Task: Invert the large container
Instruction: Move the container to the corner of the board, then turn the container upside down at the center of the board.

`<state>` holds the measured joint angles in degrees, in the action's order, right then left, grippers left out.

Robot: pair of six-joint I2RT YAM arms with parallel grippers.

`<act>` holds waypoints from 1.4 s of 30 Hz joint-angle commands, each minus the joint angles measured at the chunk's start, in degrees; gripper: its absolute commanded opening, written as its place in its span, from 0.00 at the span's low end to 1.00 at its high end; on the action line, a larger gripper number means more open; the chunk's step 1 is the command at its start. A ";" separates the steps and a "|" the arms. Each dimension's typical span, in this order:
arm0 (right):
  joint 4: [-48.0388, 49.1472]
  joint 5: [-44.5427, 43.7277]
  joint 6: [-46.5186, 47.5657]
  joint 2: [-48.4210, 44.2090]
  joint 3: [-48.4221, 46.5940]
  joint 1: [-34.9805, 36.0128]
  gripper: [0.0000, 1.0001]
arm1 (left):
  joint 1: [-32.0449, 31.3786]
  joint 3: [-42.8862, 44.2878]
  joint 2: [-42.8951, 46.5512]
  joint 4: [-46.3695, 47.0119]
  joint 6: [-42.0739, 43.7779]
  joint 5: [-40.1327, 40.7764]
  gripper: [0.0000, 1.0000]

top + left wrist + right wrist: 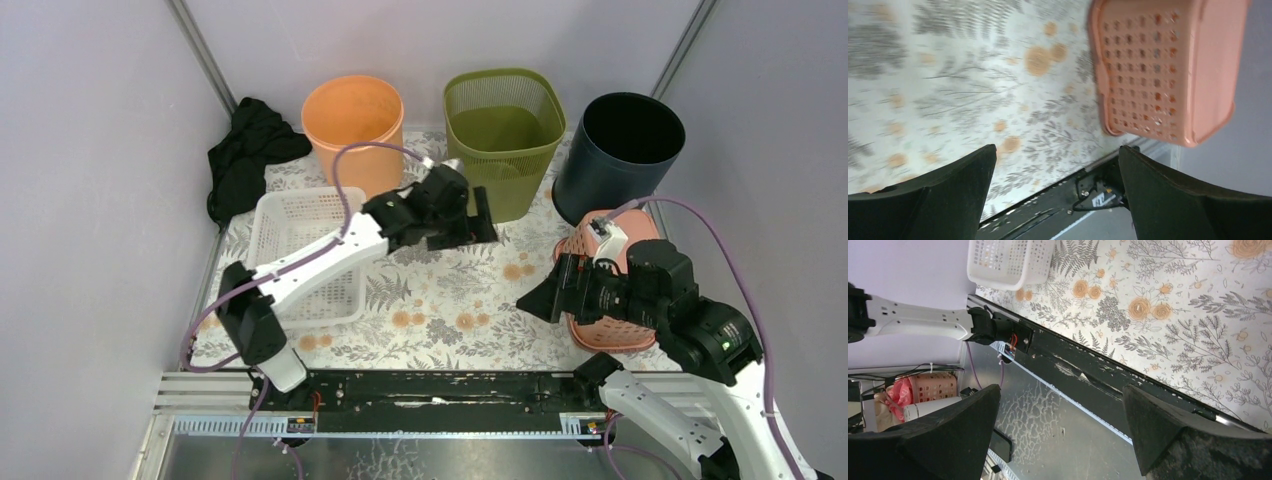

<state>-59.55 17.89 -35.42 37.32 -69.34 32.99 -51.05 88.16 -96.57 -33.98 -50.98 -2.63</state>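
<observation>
The white basket (300, 225) stands upright with its long rim facing open cloth, so the robot's left gripper keeps moving there until its fingers are on either side of the basket's rim (363, 285).
A pink perforated basket (610, 325) lies at the right of the table and looks upside down, with its wider rim on the floral cloth; it also shows in the left wrist view (1158, 70). My right gripper (535, 298) is open and empty, raised just left of this basket, partly hiding it. In the right wrist view (1062, 389) it points at the table's near edge. My left gripper (480, 225) is open and empty, held above the table's middle in front of the green mesh bin (505, 135). In the left wrist view (1057, 150) nothing is between its fingers.
An orange bin (353, 125) and a dark blue bin (620, 150) stand upright at the back beside the green one. A white basket (300, 250) sits upright at the left under the left arm; it also shows in the right wrist view (1008, 260). A black cloth (245, 155) lies at the back left.
</observation>
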 commanded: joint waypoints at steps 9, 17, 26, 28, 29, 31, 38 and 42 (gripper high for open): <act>2.78 -2.64 -1.77 -1.15 7.54 0.14 0.99 | 12.26 -0.46 4.29 -28.23 -0.19 20.08 1.00; 3.51 -2.40 0.47 2.37 8.17 0.14 0.99 | 16.49 -1.31 4.73 -29.66 2.96 22.92 1.00; 6.46 -0.81 1.18 3.46 9.49 0.15 0.99 | 19.72 0.26 5.48 -32.07 8.09 26.07 1.00; 6.87 -0.24 1.10 3.26 9.97 0.14 0.99 | 20.85 -1.05 6.21 -31.83 8.82 26.20 1.00; 6.90 -0.12 1.11 3.35 10.09 0.14 0.99 | 21.75 -1.66 6.39 -31.71 9.25 26.05 1.00; 6.97 0.46 1.01 3.20 10.02 0.14 0.99 | 22.99 -2.76 6.70 -30.93 10.44 25.08 1.00; 7.05 1.38 0.70 2.82 10.69 0.14 0.99 | 25.09 -4.62 6.04 -28.80 13.34 23.51 1.00; 6.48 1.07 0.79 2.62 10.26 0.14 0.99 | 26.08 -7.22 6.46 -26.62 14.66 21.69 1.00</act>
<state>-54.57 17.67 -35.40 40.27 -58.83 32.99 -25.91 83.11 -91.37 -63.46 -38.92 20.47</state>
